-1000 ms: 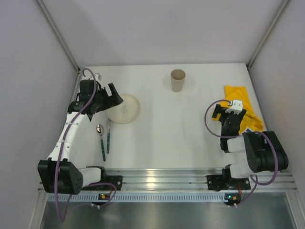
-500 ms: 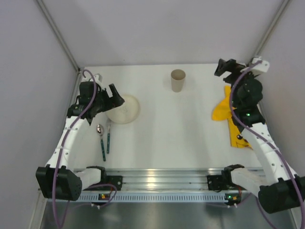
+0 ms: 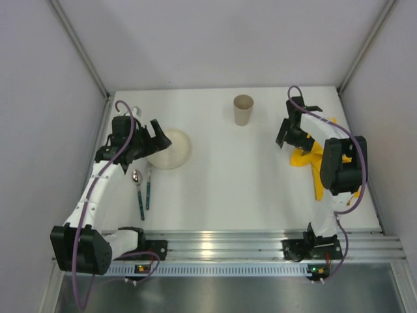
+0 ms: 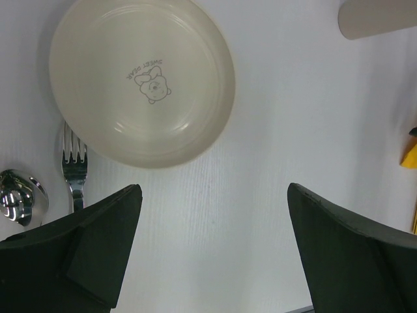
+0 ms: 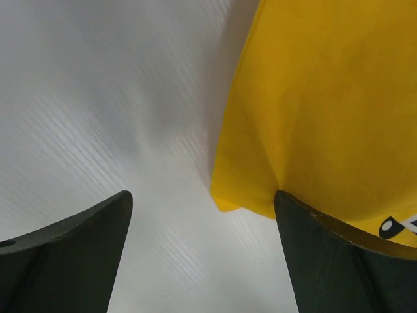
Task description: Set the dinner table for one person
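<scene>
The yellow cloth (image 3: 316,164) lies bunched out of the left gripper's reach, so the robot's right gripper should pull the cloth's corner (image 5: 226,194) toward the plate for the left gripper to take.
The white dinner table (image 3: 228,189) holds a cream plate (image 3: 172,150) at the left. A spoon (image 3: 137,177) and a fork (image 3: 148,182) with teal handles lie in front of it. A tan cup (image 3: 243,109) stands upright at the back. A yellow cloth (image 3: 318,163) lies bunched at the right. My left gripper (image 3: 161,134) is open and empty just left of the plate (image 4: 142,78), above bare table. My right gripper (image 3: 287,138) is open at the cloth's left edge. In the right wrist view, one finger (image 5: 345,261) overlaps the cloth (image 5: 326,98).
Grey walls close the table on the left, back and right. An aluminium rail (image 3: 221,244) runs along the near edge between the arm bases. The left wrist view also shows the fork (image 4: 75,163), the spoon (image 4: 19,202) and the cup (image 4: 374,16).
My right arm swung from over the cloth to the back right corner, then down to the cloth's left edge. The cloth stayed bunched. My left gripper barely moved.
</scene>
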Controlling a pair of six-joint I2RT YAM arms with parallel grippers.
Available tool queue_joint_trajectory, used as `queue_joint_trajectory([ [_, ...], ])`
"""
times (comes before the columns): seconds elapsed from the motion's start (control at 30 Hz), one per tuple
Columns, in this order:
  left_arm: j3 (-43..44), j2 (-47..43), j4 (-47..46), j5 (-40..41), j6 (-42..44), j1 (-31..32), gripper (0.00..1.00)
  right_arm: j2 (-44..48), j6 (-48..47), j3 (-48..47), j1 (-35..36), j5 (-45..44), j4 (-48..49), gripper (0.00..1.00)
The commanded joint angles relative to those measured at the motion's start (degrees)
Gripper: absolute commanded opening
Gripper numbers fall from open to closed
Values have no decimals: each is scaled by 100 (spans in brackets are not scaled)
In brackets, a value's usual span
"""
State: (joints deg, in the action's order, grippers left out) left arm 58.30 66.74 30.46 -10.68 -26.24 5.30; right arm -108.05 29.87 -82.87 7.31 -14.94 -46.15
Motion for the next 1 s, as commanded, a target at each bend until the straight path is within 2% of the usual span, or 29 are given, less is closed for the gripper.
queue_joint_trajectory([
  [0.0, -100, -179, -216, 13, 5, 15, 99, 84, 247, -344, -10, -18, -1010, 90],
  [0.13, -153, -188, -198, 22, 31, 15, 99, -102, 344, -98, -19, 26, -896, 88],
  [0.2, -153, -179, -172, 31, 66, 15, 99, -268, 344, 16, -19, 35, -843, 82],
  [0.23, -153, -179, -172, 39, 75, 15, 99, -330, 344, 34, -19, 18, -834, 70],
  [0.3, -109, -135, -145, 39, 101, 15, 99, -488, 318, 104, -19, -44, -808, 58],
  [0.37, -47, -65, -137, 31, 119, 15, 99, -620, 274, 192, -19, -97, -712, 32],
  [0.4, -47, -56, -128, 31, 128, 15, 99, -656, 265, 227, -19, -97, -711, 32],
  [0.43, -21, -30, -128, 31, 137, 15, 99, -699, 265, 236, -19, -88, -668, 24],
  [0.47, -3, 5, -128, 39, 145, 15, 99, -752, 257, 219, -19, -88, -667, 22],
  [0.6, 32, 76, -119, 22, 163, 15, 99, -955, 178, 17, -2, -211, -746, 28],
  [0.63, 41, 85, -128, 39, 172, 15, 99, -963, 169, -79, -2, -324, -816, 42],
  [0.73, 15, 76, -163, 48, 180, 15, 99, -797, 46, -211, 42, -509, -886, 74],
  [0.8, -12, 93, -189, 31, 154, 15, 99, -762, -77, -317, 60, -729, -913, 75],
  [0.83, -3, 102, -189, 22, 154, 15, 99, -779, -95, -335, 60, -791, -913, 72],
  [0.9, 14, 120, -198, 13, 128, 15, 99, -866, -130, -256, 51, -748, -861, 63],
  [0.97, 41, 129, -198, 4, 128, 15, 99, -928, -104, -20, 42, -607, -677, 47],
])
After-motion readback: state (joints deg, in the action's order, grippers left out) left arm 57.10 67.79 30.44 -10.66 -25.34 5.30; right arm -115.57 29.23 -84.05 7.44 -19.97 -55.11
